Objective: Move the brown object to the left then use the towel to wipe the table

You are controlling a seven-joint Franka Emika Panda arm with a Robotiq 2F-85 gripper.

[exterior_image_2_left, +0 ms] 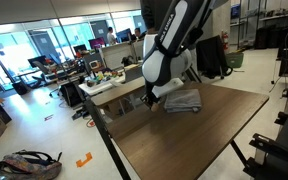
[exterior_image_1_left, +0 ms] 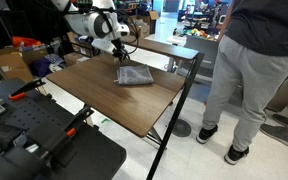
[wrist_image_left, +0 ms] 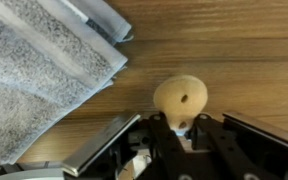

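Note:
The brown object [wrist_image_left: 181, 97] is in my gripper and clear of the grey towel, so I should continue to move it past the towel until it gets to open wood [exterior_image_1_left: 167, 84] on the other side.
The brown object [wrist_image_left: 180, 100] is a small tan round lump with a hole, seen in the wrist view just ahead of my gripper [wrist_image_left: 181, 128]. The fingers are closed on its near end. The grey towel [wrist_image_left: 34, 70] lies folded right beside it, at the left of the wrist view. In both exterior views the gripper [exterior_image_1_left: 122, 55] [exterior_image_2_left: 152, 98] is low over the wood-grain table [exterior_image_1_left: 104, 100] [exterior_image_2_left: 199, 140], next to the towel [exterior_image_1_left: 136, 76] [exterior_image_2_left: 184, 100]. The lump is visible there at the tip of the gripper.
A person [exterior_image_1_left: 249, 70] stands by the table's edge. A narrower wood-topped desk [exterior_image_1_left: 169, 48] [exterior_image_2_left: 119, 90] stands behind the table. Black equipment [exterior_image_1_left: 34, 140] sits close to the camera. A bag [exterior_image_2_left: 34, 165] lies on the floor.

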